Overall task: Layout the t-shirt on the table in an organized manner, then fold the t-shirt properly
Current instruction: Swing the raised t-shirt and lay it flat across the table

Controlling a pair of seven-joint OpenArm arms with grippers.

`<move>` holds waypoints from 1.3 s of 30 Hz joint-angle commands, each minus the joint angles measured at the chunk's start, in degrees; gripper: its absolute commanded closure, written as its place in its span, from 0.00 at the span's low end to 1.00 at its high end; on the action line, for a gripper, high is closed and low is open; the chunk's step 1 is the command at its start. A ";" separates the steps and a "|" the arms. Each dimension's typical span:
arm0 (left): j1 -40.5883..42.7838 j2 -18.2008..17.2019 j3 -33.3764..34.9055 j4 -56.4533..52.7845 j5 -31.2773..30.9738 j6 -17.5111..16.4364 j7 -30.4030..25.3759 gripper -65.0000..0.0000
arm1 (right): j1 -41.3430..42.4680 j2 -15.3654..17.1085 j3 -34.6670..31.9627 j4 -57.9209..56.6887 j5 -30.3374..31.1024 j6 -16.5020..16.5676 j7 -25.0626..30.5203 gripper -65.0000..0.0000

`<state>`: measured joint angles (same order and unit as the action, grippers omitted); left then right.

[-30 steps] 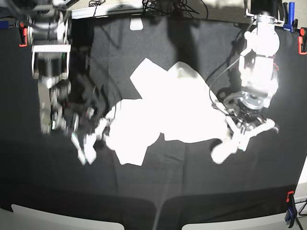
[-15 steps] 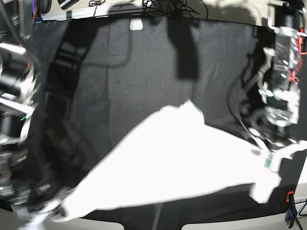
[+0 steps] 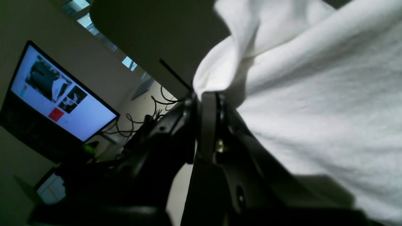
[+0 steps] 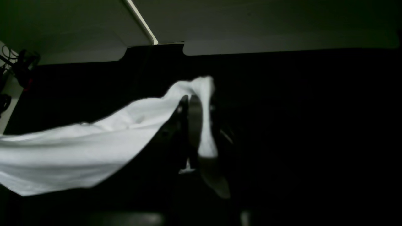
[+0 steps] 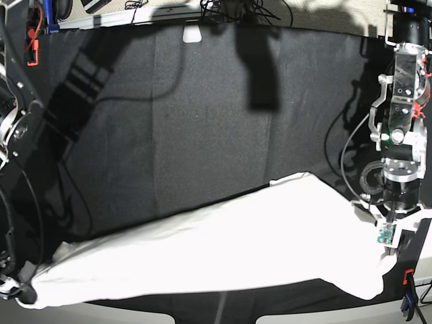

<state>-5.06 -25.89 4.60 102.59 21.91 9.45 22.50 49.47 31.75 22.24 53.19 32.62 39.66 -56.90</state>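
Note:
The t-shirt hangs in a long band near the table's far edge (image 5: 192,252), so my left gripper and my right gripper should sweep it flat back toward my base (image 5: 216,47).
The white t-shirt (image 5: 223,253) hangs stretched in a long band near the far edge of the black-covered table (image 5: 202,121), and no print shows. My left gripper (image 5: 389,251), at the right of the base view, is shut on one end of the shirt. In the left wrist view its fingers (image 3: 208,103) pinch a bunched fold of the t-shirt (image 3: 314,94). My right gripper (image 5: 23,291), at the lower left corner, is shut on the other end. In the right wrist view the right gripper (image 4: 196,102) clamps a corner of the t-shirt (image 4: 78,150) above the table (image 4: 298,110).
A red clamp (image 5: 30,50) sits on the table's edge at the upper left of the base view, and a red clamp (image 5: 408,277) with a blue clamp (image 5: 405,307) sits at the lower right. Cables (image 5: 229,8) run along the table edge nearest my base. A lit monitor (image 3: 59,97) stands beyond the table.
A second ago the shirt lay crumpled mid-table. Both arms have pulled it apart and toward the far edge, and its raised middle peak has dropped into a flatter, wider band.

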 commanded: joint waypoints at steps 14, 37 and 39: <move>-1.18 -0.83 -0.50 4.79 1.18 3.48 6.58 1.00 | 0.83 1.57 0.20 13.99 13.70 0.34 -8.04 1.00; 10.05 -0.81 -0.48 12.50 -5.68 -1.16 24.20 1.00 | -22.12 1.25 4.96 14.53 15.28 0.34 -7.96 1.00; 13.94 -0.81 -0.48 15.26 -8.02 -1.16 24.20 1.00 | -25.35 1.25 7.37 15.02 16.06 0.34 -7.96 1.00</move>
<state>9.69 -26.06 4.49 116.77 12.78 7.60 47.97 22.44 31.55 29.26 66.98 47.33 39.59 -65.93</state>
